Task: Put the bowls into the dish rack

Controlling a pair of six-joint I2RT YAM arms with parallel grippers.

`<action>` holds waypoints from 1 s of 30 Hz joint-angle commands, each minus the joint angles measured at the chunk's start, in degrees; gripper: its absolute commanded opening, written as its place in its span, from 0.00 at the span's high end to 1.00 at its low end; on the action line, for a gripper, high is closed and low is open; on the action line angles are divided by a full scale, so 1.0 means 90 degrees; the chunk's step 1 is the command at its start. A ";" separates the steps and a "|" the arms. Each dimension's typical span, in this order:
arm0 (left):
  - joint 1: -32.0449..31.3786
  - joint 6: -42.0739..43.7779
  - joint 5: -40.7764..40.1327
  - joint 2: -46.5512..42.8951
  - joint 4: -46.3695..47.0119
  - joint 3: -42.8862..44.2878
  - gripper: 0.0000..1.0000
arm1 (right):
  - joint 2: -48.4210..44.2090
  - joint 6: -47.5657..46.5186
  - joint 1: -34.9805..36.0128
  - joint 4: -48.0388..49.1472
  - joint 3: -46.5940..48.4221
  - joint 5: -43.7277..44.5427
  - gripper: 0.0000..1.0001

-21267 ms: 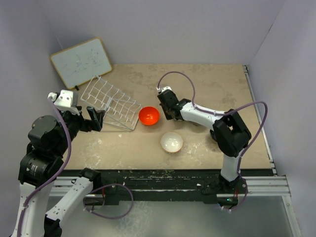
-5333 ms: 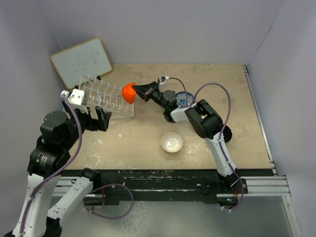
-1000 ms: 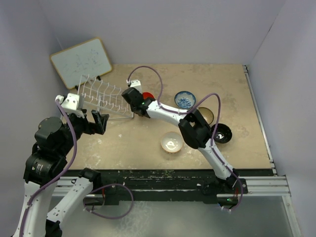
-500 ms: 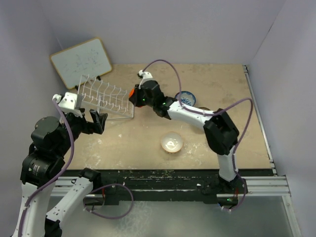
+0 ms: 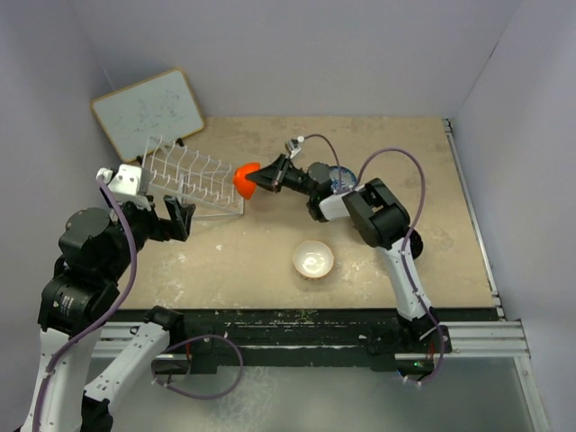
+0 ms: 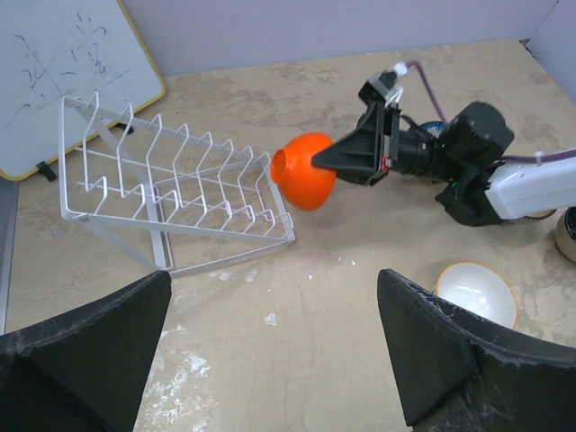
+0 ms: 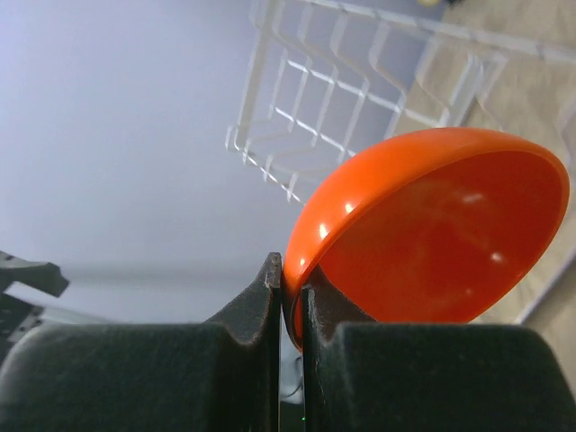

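Observation:
Next, my right gripper moves the orange-red bowl [image 6: 304, 173] back into the dish rack's end slot [image 6: 262, 191] before it opens, because the bowl hangs just past the dish rack's end wires.
My right gripper [image 5: 262, 179] is shut on the rim of the orange-red bowl [image 5: 244, 177] and holds it on edge, in the air, just off the right end of the dish rack [image 5: 187, 175]. In the right wrist view the fingertips [image 7: 273, 274] pinch the bowl's rim [image 7: 432, 229], with the rack [image 7: 360, 90] behind. The left wrist view shows the bowl [image 6: 304, 171], the rack [image 6: 171, 193] and my right gripper [image 6: 346, 155]. My left gripper [image 5: 177, 219] is open and empty near the rack's front. The white bowl [image 5: 313, 259] sits mid-table. The blue-and-white bowl [image 5: 338, 176] shows partly behind the right arm. The tan and black bowls are partly hidden.
A wood-framed whiteboard [image 5: 148, 112] leans at the back left behind the rack. Grey walls close in the table on three sides. The right arm's links [image 5: 378, 211] stretch across the middle right of the table.
The right arm has swung and turned its wrist. The orange-red bowl has been lifted off the table and shifted left, closer to the rack's right end. The left arm has hardly moved.

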 commanded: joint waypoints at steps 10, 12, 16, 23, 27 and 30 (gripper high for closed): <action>-0.0032 -0.0015 -0.0036 0.0189 0.0293 0.0008 0.01 | 0.0489 0.2946 0.0033 0.3831 0.0468 -0.0416 0.99; -0.0033 -0.0014 -0.0031 0.0204 0.0312 -0.0014 0.01 | 0.0401 0.2894 0.0032 0.3837 0.0431 -0.0401 0.99; -0.0026 -0.0035 -0.0009 0.0214 0.0367 -0.0081 0.01 | 0.0457 0.2979 0.0039 0.3806 0.0614 -0.0317 0.99; -0.0032 -0.0031 0.0009 0.0228 0.0411 -0.0119 0.01 | 0.0700 0.3048 0.0127 0.3594 0.1063 -0.0260 0.99; -0.0028 -0.0007 -0.0018 0.0229 0.0411 -0.0096 0.01 | 0.0702 0.2797 0.0204 0.3103 0.1204 -0.0298 0.99; -0.0029 0.0003 -0.0023 0.0218 0.0404 -0.0076 0.01 | 0.0905 0.2913 0.0208 0.3057 0.1276 -0.0267 0.99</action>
